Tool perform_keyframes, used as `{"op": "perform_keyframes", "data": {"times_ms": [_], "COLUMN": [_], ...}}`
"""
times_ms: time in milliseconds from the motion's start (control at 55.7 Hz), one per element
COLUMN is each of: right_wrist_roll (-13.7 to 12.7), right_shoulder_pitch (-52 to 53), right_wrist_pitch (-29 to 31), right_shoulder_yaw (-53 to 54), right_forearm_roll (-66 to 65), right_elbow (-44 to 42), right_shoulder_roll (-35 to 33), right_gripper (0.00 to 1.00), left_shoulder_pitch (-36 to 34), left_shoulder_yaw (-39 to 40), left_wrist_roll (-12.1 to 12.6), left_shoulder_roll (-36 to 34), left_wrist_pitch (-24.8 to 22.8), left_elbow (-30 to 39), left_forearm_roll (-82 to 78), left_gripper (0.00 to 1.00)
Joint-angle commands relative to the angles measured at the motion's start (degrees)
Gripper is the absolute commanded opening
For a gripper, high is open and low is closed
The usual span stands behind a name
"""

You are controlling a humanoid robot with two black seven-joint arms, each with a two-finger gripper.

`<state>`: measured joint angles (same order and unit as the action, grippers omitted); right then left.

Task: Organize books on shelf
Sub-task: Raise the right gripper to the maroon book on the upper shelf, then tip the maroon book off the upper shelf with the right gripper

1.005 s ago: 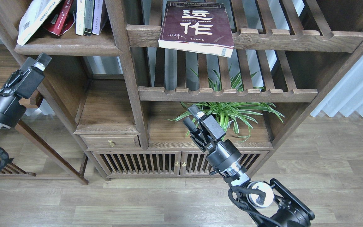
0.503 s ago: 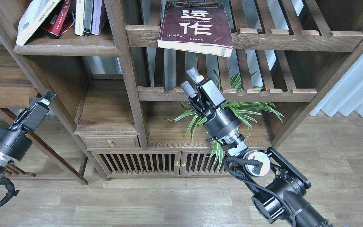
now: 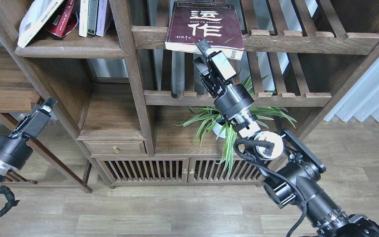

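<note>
The maroon book (image 3: 205,28) hangs over the rail with its pages pressed together (image 3: 182,47), so it will stay shut as it comes off the rack when I pull its corner.
The thick maroon book (image 3: 206,23) with cream characters lies flat on the upper slatted rack (image 3: 308,41), its front edge overhanging the rail. My right gripper (image 3: 200,55) is open and points up at that front edge. Its upper fingertip (image 3: 203,46) overlaps the book's lower edge; I cannot tell whether it touches. My left gripper (image 3: 46,107) is low at the left, empty, and its fingers cannot be told apart. The solid shelf (image 3: 71,49) at upper left holds several upright and leaning books (image 3: 90,16). No yellow-green book shows clearly.
A spider plant (image 3: 262,113) stands under the lower slatted rack (image 3: 295,98), right behind my right wrist. An upright post (image 3: 133,65) divides the bookcase. Below are a drawer (image 3: 115,148) and slatted cabinet doors (image 3: 143,171). A side table (image 3: 1,82) is at the left.
My right gripper has risen from plant level, past the lower rack, up to the maroon book's front edge. My left gripper dropped down and has held still since.
</note>
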<state>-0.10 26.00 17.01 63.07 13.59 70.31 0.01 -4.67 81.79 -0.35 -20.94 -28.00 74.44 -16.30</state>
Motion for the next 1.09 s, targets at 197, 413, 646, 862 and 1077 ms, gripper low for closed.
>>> {"op": "perform_keyframes", "data": {"times_ms": [197, 413, 646, 862, 1077], "right_wrist_roll": [1.9, 1.7, 0.9, -0.6, -3.1], "right_shoulder_pitch": [-0.7, -2.5, -3.7, -9.7, -18.3], "right_wrist_pitch": [0.2, 2.7, 11.0, 11.0, 11.0], "right_shoulder_yaw": [5.3, 4.2, -0.7, -6.7, -8.0], "right_forearm_roll": [1.8, 1.6, 1.9, 2.0, 1.9], "right_elbow": [-1.1, -1.0, 1.3, 5.2, 5.3], "right_shoulder_roll": [0.0, 0.0, 0.0, 0.0, 0.0], "right_gripper": [0.19, 0.05, 0.05, 0.05, 0.05], "left_shoulder_pitch": [0.3, 0.3, 0.4, 1.3, 2.4], "left_shoulder_yaw": [-0.1, 0.0, 0.0, -0.2, -1.5], "left_wrist_roll": [0.0, 0.0, 0.0, -0.3, -0.6], "left_shoulder_roll": [0.1, 0.6, 0.8, 1.4, 5.4], "left_wrist_pitch": [0.0, 0.0, 0.0, 0.0, 0.0], "left_elbow": [-0.3, -0.5, -1.0, -3.8, -7.5], "left_forearm_roll": [0.0, 0.0, 0.0, 0.1, 0.3], "left_gripper": [1.0, 1.0, 1.0, 1.0, 1.0]}}
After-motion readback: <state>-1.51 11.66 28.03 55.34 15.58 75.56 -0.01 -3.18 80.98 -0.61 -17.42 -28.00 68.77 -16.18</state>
